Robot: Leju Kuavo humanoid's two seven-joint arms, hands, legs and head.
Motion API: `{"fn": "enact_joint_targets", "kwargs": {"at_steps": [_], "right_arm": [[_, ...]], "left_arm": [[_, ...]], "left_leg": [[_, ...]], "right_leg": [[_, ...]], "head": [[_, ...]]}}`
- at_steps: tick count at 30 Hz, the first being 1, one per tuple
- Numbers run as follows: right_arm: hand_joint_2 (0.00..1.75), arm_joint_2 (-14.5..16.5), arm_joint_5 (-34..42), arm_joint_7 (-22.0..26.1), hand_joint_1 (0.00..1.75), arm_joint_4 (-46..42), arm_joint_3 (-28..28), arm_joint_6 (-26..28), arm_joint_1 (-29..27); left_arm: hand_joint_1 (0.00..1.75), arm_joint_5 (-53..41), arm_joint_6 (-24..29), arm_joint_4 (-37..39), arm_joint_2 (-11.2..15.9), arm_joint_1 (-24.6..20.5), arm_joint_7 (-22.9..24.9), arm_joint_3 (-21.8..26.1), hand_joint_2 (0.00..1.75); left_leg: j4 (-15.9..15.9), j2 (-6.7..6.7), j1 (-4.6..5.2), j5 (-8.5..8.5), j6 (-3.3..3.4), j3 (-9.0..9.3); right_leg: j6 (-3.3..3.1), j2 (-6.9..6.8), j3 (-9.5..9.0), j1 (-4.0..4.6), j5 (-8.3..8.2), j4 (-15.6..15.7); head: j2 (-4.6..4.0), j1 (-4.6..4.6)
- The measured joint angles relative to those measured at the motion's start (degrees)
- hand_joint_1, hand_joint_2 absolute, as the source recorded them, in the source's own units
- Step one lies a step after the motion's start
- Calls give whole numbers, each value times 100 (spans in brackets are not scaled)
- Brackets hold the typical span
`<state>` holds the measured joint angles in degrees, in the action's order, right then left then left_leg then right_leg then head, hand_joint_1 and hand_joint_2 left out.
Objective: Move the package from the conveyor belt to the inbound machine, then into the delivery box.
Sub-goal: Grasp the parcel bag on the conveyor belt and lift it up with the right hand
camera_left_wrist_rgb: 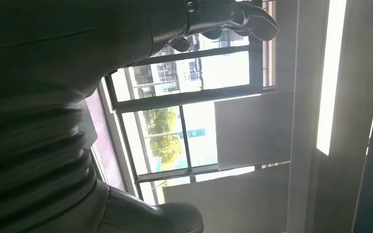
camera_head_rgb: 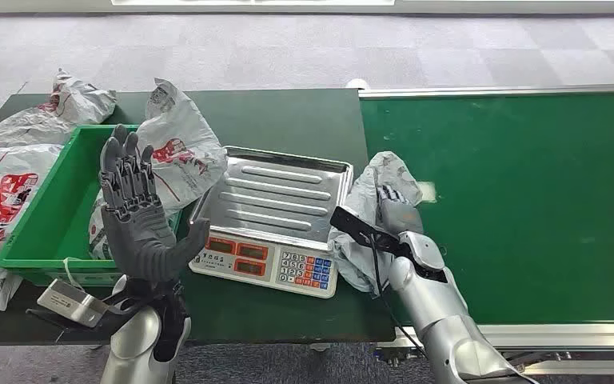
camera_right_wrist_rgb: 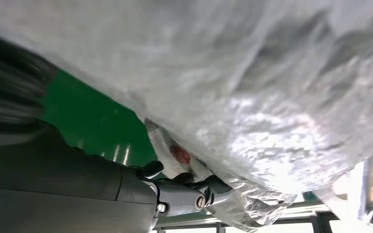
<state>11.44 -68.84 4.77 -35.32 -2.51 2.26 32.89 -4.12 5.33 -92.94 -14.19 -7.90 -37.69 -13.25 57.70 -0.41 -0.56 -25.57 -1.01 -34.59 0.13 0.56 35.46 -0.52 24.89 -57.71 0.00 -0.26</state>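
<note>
My right gripper is about to lift the grey plastic package (camera_head_rgb: 356,261), which is crumpled by loose folds (camera_head_rgb: 363,197). The package will bunch up in my right gripper and drape around it when I lift.
A crumpled grey plastic package (camera_head_rgb: 365,240) hangs at the left end of the green conveyor belt (camera_head_rgb: 528,200), right beside the scale. My right hand (camera_head_rgb: 398,214) grips it from the belt side, fingers sunk into the plastic. In the right wrist view the package (camera_right_wrist_rgb: 252,87) bulges over my fingers (camera_right_wrist_rgb: 189,191), with green belt showing underneath. The inbound machine is a scale with a steel tray (camera_head_rgb: 276,196) and nothing on it. My left hand (camera_head_rgb: 137,220) stands raised and open, fingers pointing up, between the scale and the green delivery box (camera_head_rgb: 44,216). The left wrist view has those fingers (camera_left_wrist_rgb: 245,19) against windows.
A white package with red print (camera_head_rgb: 180,152) leans over the delivery box's right rim. More such packages (camera_head_rgb: 4,188) lie on the dark table left of the box. A small grey camera is mounted on my left wrist.
</note>
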Motion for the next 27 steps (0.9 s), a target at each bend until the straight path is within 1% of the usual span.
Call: {"fn": "enact_joint_targets", "kwargs": {"at_steps": [2, 6, 13, 22, 25, 27], "right_arm": [[175, 3, 55, 60, 0, 9, 30, 1, 1], [175, 17, 164, 156, 175, 36, 98, 1, 9], [175, 24, 348, 143, 175, 42, 215, -5, 41], [175, 23, 370, 114, 175, 21, 341, 17, 64], [175, 24, 365, -4, 175, -73, 396, 172, 37], [175, 25, 325, -191, 175, -274, 449, 429, -24]], "left_arm": [[0, -2, -8, 0, 0, 1, 3, 0, 175], [0, -3, -15, 0, 0, 2, 15, 0, 175], [0, -62, -17, -53, 0, 14, 36, 0, 175], [0, -96, -18, -109, 0, 40, 47, 1, 175], [0, -104, -17, -140, 0, 49, 49, 2, 175], [0, -105, -12, -173, 0, 70, 49, 5, 175]], "left_leg": [[0, 0, 0, 0, 0, 0], [0, 0, 0, 1, 0, 1], [0, 1, 0, 1, 0, 1], [0, 1, 0, 1, 0, 1], [0, 1, 0, 1, 0, 1], [0, 0, 0, 1, 0, 0]], "right_leg": [[0, 0, 0, 0, 0, 0], [0, 0, 0, 0, 0, 0], [0, 1, -1, 0, -1, 0], [0, 1, 0, 0, -1, 0], [0, 0, 0, 0, -1, 0], [0, 0, 0, 0, -1, 0]], "head": [[0, 0], [0, 0], [0, 1], [0, 0], [0, 0], [0, 0]]}}
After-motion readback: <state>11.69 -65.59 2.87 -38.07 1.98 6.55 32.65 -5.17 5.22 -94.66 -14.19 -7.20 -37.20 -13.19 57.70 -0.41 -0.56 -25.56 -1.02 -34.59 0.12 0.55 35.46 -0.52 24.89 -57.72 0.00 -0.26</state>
